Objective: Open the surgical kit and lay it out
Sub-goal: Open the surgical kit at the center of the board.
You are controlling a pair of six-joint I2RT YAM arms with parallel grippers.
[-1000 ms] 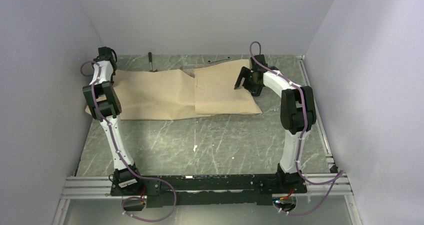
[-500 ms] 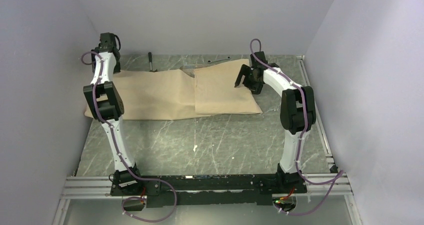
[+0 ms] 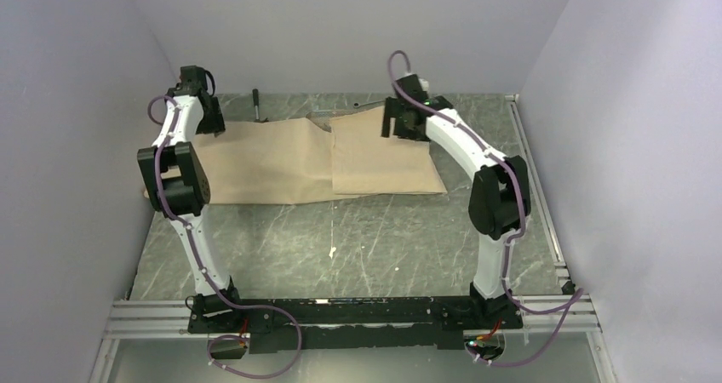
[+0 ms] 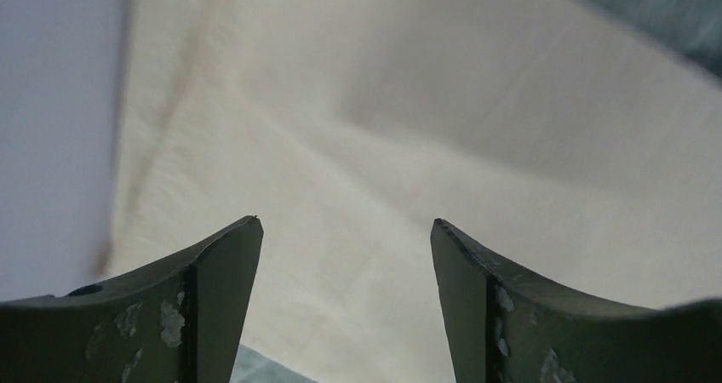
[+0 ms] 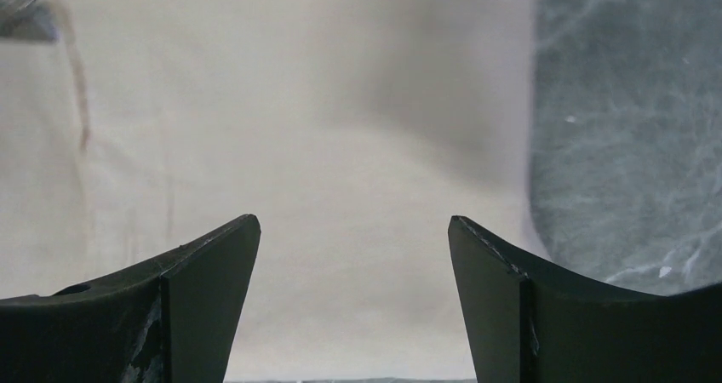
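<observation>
The wrap's flap is folded inward with its loose edge at the wrap's middle (image 3: 333, 151), so the robot's right gripper should pinch that edge (image 3: 335, 181) and draw the flap toward the side.
The surgical kit shows as a tan paper wrap (image 3: 255, 162) spread over the far half of the table, with a folded flap (image 3: 383, 157) lying on its right part. A sliver of silver metal (image 3: 322, 113) peeks out at the wrap's far edge. My left gripper (image 3: 213, 123) hovers open above the wrap's far left corner. In the left wrist view the left gripper (image 4: 345, 225) has only wrap (image 4: 426, 128) below it. My right gripper (image 3: 397, 126) hangs open over the flap's far edge. In the right wrist view the right gripper (image 5: 353, 221) is empty above wrap (image 5: 298, 128).
A dark-handled hammer (image 3: 257, 106) and a thin wrench (image 3: 371, 102) lie on the table behind the wrap, near the back wall. Grey marbled tabletop (image 3: 358, 247) stretches between the wrap and the arm bases. Side walls stand close on both sides.
My left gripper opened, let go of the wrap and moved toward the back. The right arm rose and swung left and back, over the flap's far edge.
</observation>
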